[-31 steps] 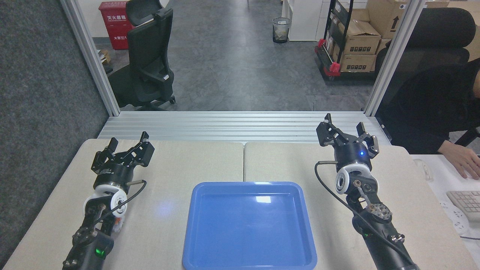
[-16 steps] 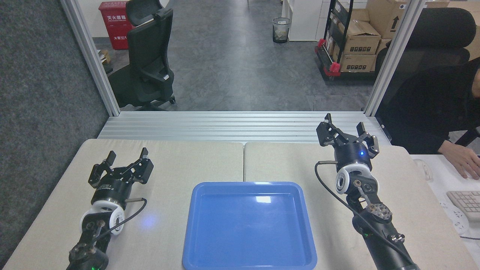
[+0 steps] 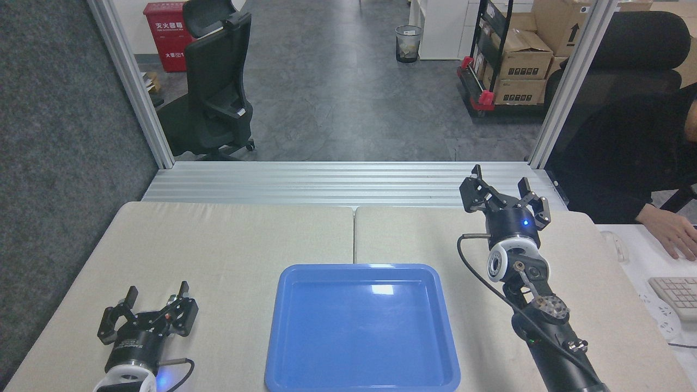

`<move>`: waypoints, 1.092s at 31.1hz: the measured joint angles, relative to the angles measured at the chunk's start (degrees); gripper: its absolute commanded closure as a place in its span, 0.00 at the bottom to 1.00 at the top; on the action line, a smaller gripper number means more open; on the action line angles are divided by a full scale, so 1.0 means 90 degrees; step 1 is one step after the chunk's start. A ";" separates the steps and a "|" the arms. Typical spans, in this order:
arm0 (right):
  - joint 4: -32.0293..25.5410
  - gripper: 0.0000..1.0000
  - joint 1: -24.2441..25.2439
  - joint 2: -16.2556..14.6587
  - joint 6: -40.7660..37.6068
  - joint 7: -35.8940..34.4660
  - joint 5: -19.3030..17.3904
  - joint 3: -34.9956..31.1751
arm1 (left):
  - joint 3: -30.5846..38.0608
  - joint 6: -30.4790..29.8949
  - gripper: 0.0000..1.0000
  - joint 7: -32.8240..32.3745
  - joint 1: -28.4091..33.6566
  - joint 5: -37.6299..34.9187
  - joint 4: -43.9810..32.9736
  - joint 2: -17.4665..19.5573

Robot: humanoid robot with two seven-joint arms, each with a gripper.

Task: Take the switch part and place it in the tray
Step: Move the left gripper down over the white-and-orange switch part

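Observation:
A pale tip [image 3: 173, 299] and a red speck show between the fingers of my left gripper, so I should expect the switch part [image 3: 170, 312] to be hidden under them.
The blue tray [image 3: 305, 375] lies at the front centre of the beige table, with nothing in it. The switch part shows only in small bits, mostly hidden beneath my left gripper. My left gripper [image 3: 157, 293] sits low at the front left, left of the tray, its fingers spread open and holding nothing. My right gripper [image 3: 501, 177] stands raised over the table's far right part, beyond the tray's right corner, also open with nothing between the fingers.
A seam [image 3: 354, 234] splits the table top into two halves. An aluminium rail [image 3: 348, 182] runs along the far edge. At the right, a person's hand [image 3: 672, 231] rests beside a keyboard [image 3: 678, 296] on a white desk.
My left arm has drawn back toward me, taking its open gripper from the table's far left to the front left. The right arm has stayed still.

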 measured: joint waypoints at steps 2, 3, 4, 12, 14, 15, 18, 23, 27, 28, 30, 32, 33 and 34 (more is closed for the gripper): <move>0.0000 0.00 0.0000 -0.0002 0.0000 0.0000 0.0000 0.0000 | 0.0041 0.0013 0.00 -0.0003 0.0111 -0.0030 -0.0079 -0.0004; 0.0001 0.00 0.0000 -0.0002 0.0000 0.0000 0.0000 -0.0001 | 0.0059 0.0020 0.00 -0.0009 0.0160 -0.0042 -0.0121 -0.0005; 0.0001 0.00 0.0000 -0.0002 0.0000 0.0000 0.0000 -0.0001 | 0.0075 0.0022 0.00 -0.0011 0.0201 -0.0055 -0.0163 -0.0006; 0.0002 0.00 0.0000 -0.0002 0.0000 0.0000 0.0000 -0.0007 | 0.0076 0.0030 0.00 0.0027 0.0411 -0.0292 -0.0333 -0.0061; 0.0002 0.00 0.0000 -0.0002 0.0000 0.0000 0.0000 -0.0008 | 0.0049 0.0052 0.00 0.0058 0.0440 -0.0409 -0.0305 -0.0082; 0.0002 0.00 0.0000 -0.0002 0.0000 0.0000 0.0000 -0.0009 | 0.0036 0.0057 0.00 0.0066 0.0453 -0.0453 -0.0285 -0.0092; 0.0002 0.00 0.0000 -0.0002 0.0000 0.0000 -0.0003 -0.0010 | 0.0001 0.0080 0.00 0.0126 0.0479 -0.0571 -0.0215 -0.0117; 0.0002 0.00 0.0000 -0.0002 0.0000 0.0000 -0.0003 -0.0011 | -0.0052 0.0088 0.00 0.0158 0.0511 -0.0696 -0.0009 -0.0146; 0.0002 0.00 0.0000 -0.0001 0.0000 0.0000 -0.0003 -0.0011 | -0.0086 0.0095 0.00 0.0158 0.0448 -0.0744 0.0190 -0.0155; 0.0003 0.00 0.0000 -0.0001 0.0000 0.0000 -0.0003 -0.0011 | -0.0094 0.0096 0.00 0.0153 0.0431 -0.0749 0.0247 -0.0156; 0.0003 0.00 0.0000 -0.0001 0.0000 0.0000 -0.0003 -0.0012 | -0.0107 0.0096 0.06 0.0131 0.0390 -0.0753 0.0347 -0.0156; 0.0003 0.00 0.0000 -0.0002 0.0000 0.0000 -0.0003 -0.0012 | -0.0115 0.0105 0.29 0.0127 0.0339 -0.0753 0.0447 -0.0154; 0.0002 0.00 0.0000 -0.0001 0.0000 0.0000 -0.0003 -0.0012 | -0.0122 0.0106 0.48 0.0121 0.0315 -0.0753 0.0500 -0.0153; 0.0003 0.00 0.0000 -0.0001 0.0000 0.0000 -0.0003 -0.0012 | -0.0126 0.0106 0.66 0.0110 0.0289 -0.0753 0.0552 -0.0150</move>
